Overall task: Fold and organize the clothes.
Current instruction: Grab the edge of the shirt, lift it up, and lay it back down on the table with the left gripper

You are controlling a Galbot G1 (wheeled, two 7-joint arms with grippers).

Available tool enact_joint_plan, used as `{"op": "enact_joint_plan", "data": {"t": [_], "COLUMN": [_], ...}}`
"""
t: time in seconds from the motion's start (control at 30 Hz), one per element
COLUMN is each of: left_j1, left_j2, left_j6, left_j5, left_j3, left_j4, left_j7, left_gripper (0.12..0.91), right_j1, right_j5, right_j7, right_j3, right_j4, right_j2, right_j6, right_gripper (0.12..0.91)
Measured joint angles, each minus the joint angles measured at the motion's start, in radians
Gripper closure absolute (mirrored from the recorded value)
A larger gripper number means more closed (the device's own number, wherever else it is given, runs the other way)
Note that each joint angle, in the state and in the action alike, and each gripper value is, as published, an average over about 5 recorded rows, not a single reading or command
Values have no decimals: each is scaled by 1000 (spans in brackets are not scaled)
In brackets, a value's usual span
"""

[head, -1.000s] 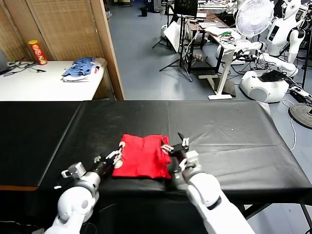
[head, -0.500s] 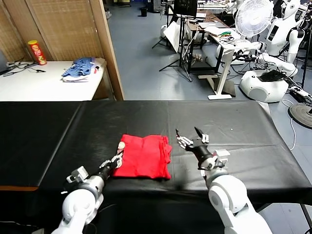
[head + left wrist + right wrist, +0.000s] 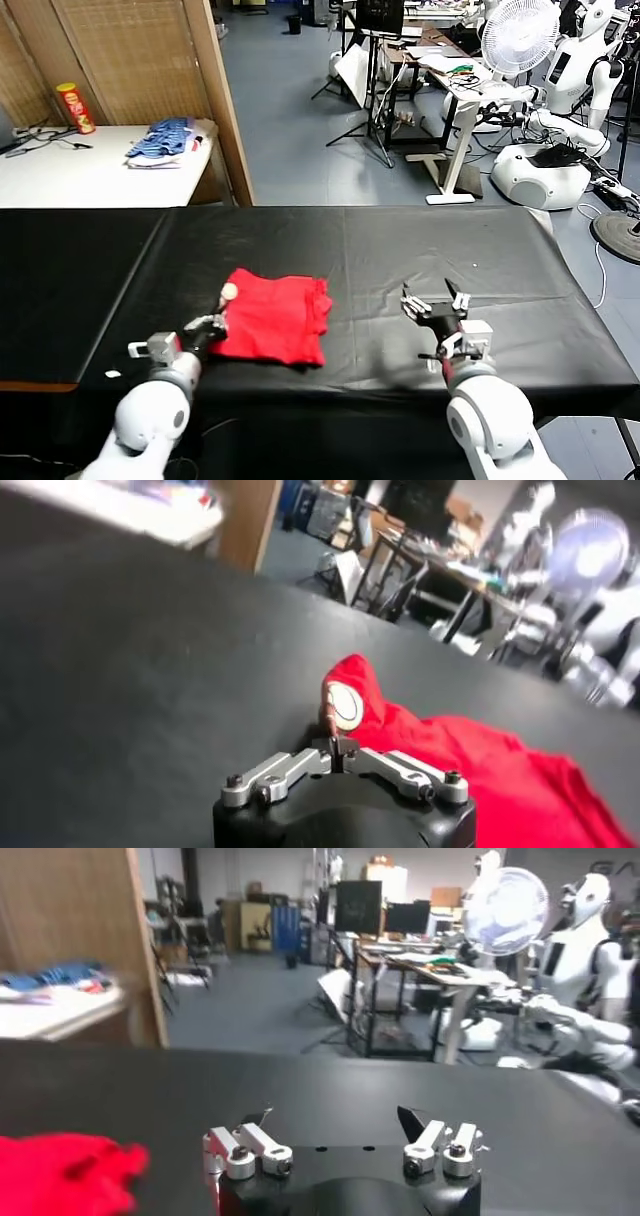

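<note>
The red T-shirt is lying plain side up [image 3: 275, 322]. Next, my left gripper pulls it aside by the pinched edge [image 3: 229, 292] and then swings back to lay it with its print up.
The clothes, a folded bright red T-shirt [image 3: 272, 318], lie on the black table [image 3: 450, 250] slightly left of the middle. My left gripper [image 3: 213, 323] is at the shirt's left edge, shut on a pinch of the cloth. In the left wrist view the closed left gripper [image 3: 335, 743] holds that raised corner, where a small round pale label [image 3: 345, 702] shows, and the red T-shirt [image 3: 480, 775] spreads beyond it. My right gripper [image 3: 435, 300] stands open over bare table to the right of the shirt, apart from it. In the right wrist view the right gripper [image 3: 335, 1120] is empty, with the T-shirt [image 3: 60, 1170] off to one side.
A white side table [image 3: 90, 175] at the back left carries a blue striped heap [image 3: 165, 140] and a red can [image 3: 76, 107]. A wooden partition [image 3: 225, 100] stands behind the black table. A fan [image 3: 520, 35] and a white robot [image 3: 575, 80] are far back right.
My left gripper has shut on the shirt's left edge and drawn it leftward, raising the corner. My right gripper has come off the shirt and moved right, staying open.
</note>
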Motion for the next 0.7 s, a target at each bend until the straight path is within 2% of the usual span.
{"op": "enact_joint_plan", "data": {"t": [0.1, 0.23, 0.4, 0.57, 0.7], "left_j1": [8, 19, 41, 76, 98], "left_j2": [67, 172, 310, 385, 369], "left_j6": [-21, -53, -65, -42, -17], "left_j5": [147, 318, 451, 459, 332], "left_j3": [-24, -72, -149, -188, -156], "left_j4": [11, 26, 22, -38, -127], "left_j7": [23, 36, 37, 32, 28], "left_gripper": [892, 892, 892, 892, 892], "right_j1": [-9, -12, -8, -14, -24], "right_j5": [-12, -18, -17, -25, -34], "right_j7": [-4, -8, -11, -12, -19], "right_j3": [5, 6, 4, -4, -5], "right_j4": [0, -2, -7, -17, -21], "right_j2": [5, 9, 14, 25, 27], "right_j6": [-5, -3, 0, 2, 2], "right_gripper": [227, 227, 227, 227, 227]}}
